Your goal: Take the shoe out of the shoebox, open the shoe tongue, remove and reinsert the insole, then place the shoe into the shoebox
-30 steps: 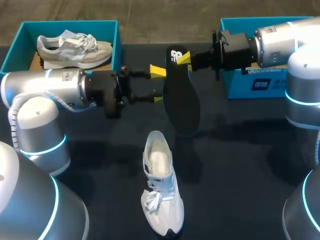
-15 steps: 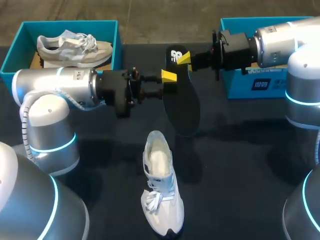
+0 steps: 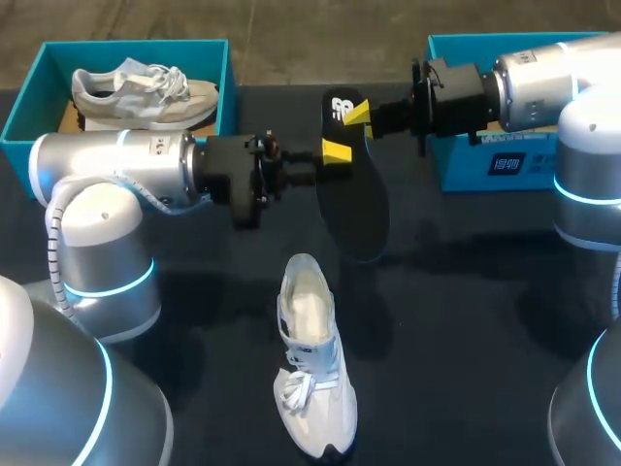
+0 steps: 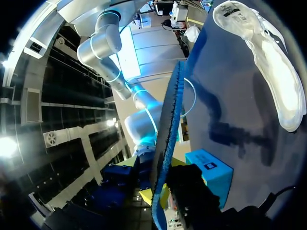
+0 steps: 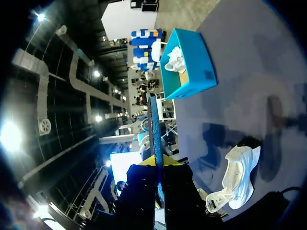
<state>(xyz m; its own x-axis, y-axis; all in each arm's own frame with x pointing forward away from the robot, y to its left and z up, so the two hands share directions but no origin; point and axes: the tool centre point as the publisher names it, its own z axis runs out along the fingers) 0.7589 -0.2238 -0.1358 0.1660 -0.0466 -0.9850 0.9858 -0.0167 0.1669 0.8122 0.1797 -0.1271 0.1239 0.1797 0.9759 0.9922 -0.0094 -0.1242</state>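
Note:
The black insole [image 3: 355, 209] has a blue edge [image 4: 169, 147] running along it, so the robot should expect a hidden blue bottom side when it turns the insole over.
A black insole [image 3: 354, 204] hangs in the air above the table's middle. My right gripper [image 3: 357, 112] is shut on its heel end, and from the right wrist the insole [image 5: 154, 129] runs edge-on out of the gripper [image 5: 158, 175]. My left gripper [image 3: 330, 160] is at the insole's left edge, just below the right one, open but narrow, with the edge between its fingers. The left wrist view shows the insole [image 4: 170, 124] edge-on beside one dark finger [image 4: 192, 194]. The white shoe [image 3: 310, 369] lies on the dark table below, opening upward, untouched.
A teal shoebox [image 3: 29, 107] at the back left holds a second pale shoe [image 3: 146, 87]. Another teal shoebox [image 3: 485, 160] stands at the back right under my right arm. My left arm's base [image 3: 92, 262] rises at the left.
My left gripper has moved right to the insole's edge and its fingers have drawn much closer together. The right arm, insole and shoe have stayed put.

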